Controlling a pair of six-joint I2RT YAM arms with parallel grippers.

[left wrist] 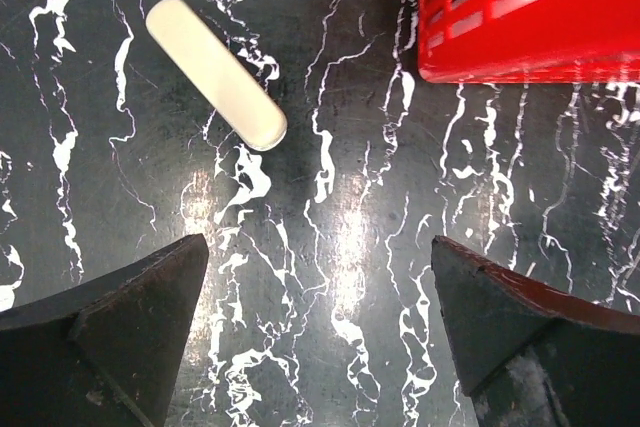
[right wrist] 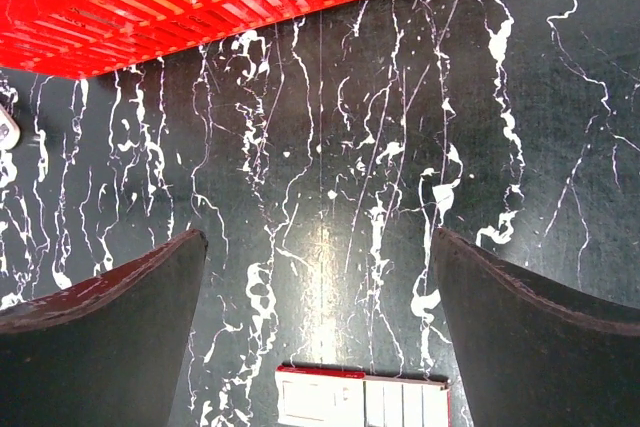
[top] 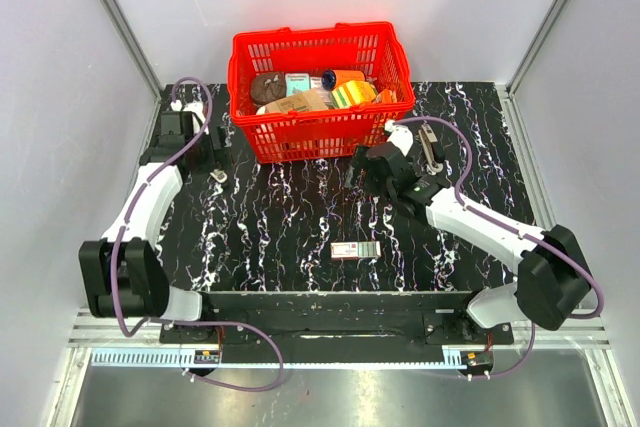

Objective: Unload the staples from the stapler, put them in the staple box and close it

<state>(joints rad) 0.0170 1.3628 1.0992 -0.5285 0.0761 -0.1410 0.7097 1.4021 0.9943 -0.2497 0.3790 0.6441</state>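
Observation:
The stapler [left wrist: 216, 74] is lying clear of the red basket with its near end [left wrist: 260, 125] toward my open left gripper. I should keep moving closer until my fingers close across that end of the stapler.
The stapler [left wrist: 215, 72] is a slim pale beige bar lying flat and diagonal on the black marbled table, ahead and to the left of my left gripper [left wrist: 318, 247]. That gripper is open and empty, hovering above the table short of the stapler. In the top view the stapler [top: 218, 175] lies at the back left, by the left gripper [top: 208, 155]. My right gripper [right wrist: 318, 237] is open and empty over bare table in front of the basket, and it shows in the top view [top: 365, 162] too. Only an end of the stapler [right wrist: 6, 129] shows at the right wrist view's left edge.
A red plastic basket [top: 320, 132] with several packaged items stands at the back centre and shows in both wrist views [left wrist: 520, 27] [right wrist: 150, 7]. A small flat red-and-white box [top: 355, 250] lies in the near middle, just below the right fingers [right wrist: 365, 399].

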